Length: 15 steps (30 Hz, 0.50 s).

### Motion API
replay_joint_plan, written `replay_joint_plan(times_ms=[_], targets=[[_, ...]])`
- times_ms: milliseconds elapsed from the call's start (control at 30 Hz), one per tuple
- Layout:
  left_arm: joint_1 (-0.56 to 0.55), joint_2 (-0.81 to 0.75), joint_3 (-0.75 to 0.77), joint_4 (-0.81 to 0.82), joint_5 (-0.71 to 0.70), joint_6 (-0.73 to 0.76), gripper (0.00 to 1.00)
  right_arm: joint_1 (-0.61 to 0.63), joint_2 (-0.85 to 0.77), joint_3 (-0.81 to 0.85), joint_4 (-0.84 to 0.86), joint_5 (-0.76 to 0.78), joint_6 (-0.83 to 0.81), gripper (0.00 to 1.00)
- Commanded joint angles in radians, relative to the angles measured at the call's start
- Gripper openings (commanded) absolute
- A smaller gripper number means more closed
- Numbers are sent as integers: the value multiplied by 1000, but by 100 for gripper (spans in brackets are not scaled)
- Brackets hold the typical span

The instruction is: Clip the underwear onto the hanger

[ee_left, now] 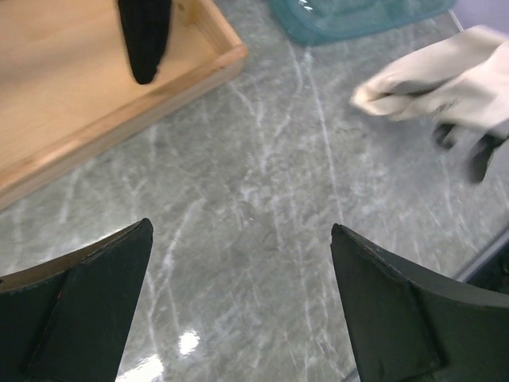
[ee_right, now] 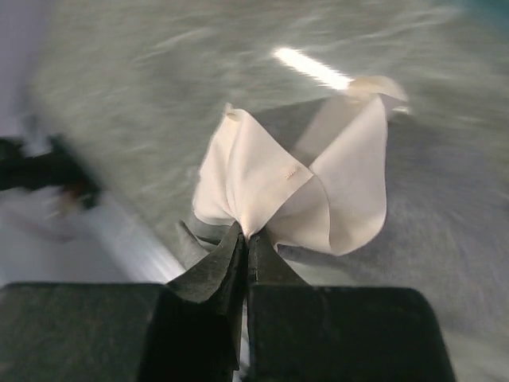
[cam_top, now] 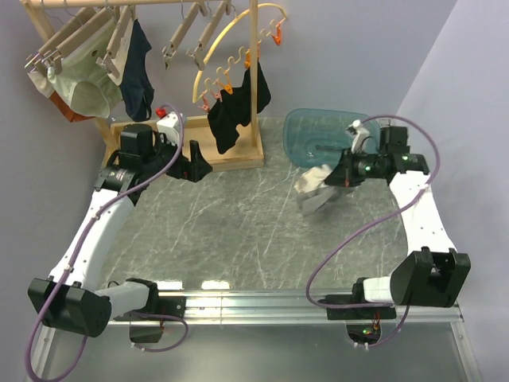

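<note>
The underwear hangs bunched (cam_top: pixel 316 178) by one fold from my right gripper. So my left gripper should grab its loose end (cam_top: pixel 302 186) and help open it out before clipping.
The pale beige underwear (cam_top: pixel 316 189) hangs bunched from my right gripper (cam_top: pixel 338 177), just above the marble table in front of the basin. In the right wrist view the gripper (ee_right: pixel 246 235) is shut on a fold of the underwear (ee_right: pixel 318 191), which spreads out beyond the tips. My left gripper (cam_top: pixel 199 169) hovers by the rack's base, open and holding nothing (ee_left: pixel 242 227); from there the underwear (ee_left: pixel 445 79) shows at the upper right. An empty light wooden hanger (cam_top: pixel 184 36) with clips hangs from the rack's rail at the top left, far from both grippers.
A teal basin (cam_top: pixel 318 131) stands at the back right. The wooden rack's base (cam_top: pixel 238 155) sits at the back left. On the rack hang pale green briefs (cam_top: pixel 87 87), navy briefs (cam_top: pixel 139 72) and a yellow curved hanger (cam_top: pixel 231 36) with a black garment (cam_top: pixel 231 111).
</note>
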Motion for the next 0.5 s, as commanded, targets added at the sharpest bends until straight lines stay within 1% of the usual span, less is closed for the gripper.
replay_joint_plan(times_ms=[0, 33, 67, 100, 133, 167, 200, 233, 267, 300, 333, 367, 400, 433, 467], targets=[[3, -42, -34, 65, 106, -15, 99, 63, -26, -96, 1, -345, 91, 0], [3, -50, -62, 96, 122, -18, 98, 75, -32, -131, 79, -432, 130, 0], [3, -59, -76, 113, 139, -18, 98, 105, -40, -170, 130, -480, 225, 0], [3, -77, -88, 128, 153, -10, 98, 118, -41, -242, 185, -511, 270, 0], [3, -84, -114, 145, 194, 4, 98, 132, -37, -270, 248, -554, 299, 0], [3, -90, -123, 147, 211, 19, 98, 138, -14, -288, 256, -569, 306, 0], [3, -94, -132, 144, 231, 60, 98, 141, 7, -307, 250, -588, 286, 0], [3, -94, -148, 136, 266, 88, 98, 138, 35, -307, 202, -605, 260, 0], [-1, -90, -154, 113, 275, 112, 97, 133, 105, -298, 150, -602, 155, 0], [-6, -76, -162, 103, 283, 186, 96, 118, 150, -258, 88, -578, 87, 0], [-14, -65, -174, 84, 283, 215, 95, 112, 199, -232, -23, -548, 27, 7], [-38, -56, -182, 66, 276, 247, 94, 101, 312, -168, -97, -498, -127, 11], [-52, -35, -191, 60, 265, 299, 94, 92, 369, -137, -165, -488, -204, 17], [-69, -22, -209, 58, 251, 324, 93, 83, 424, -106, -275, -478, -321, 34], [-107, -13, -220, 55, 224, 352, 92, 52, 517, -63, -318, -469, -367, 44]])
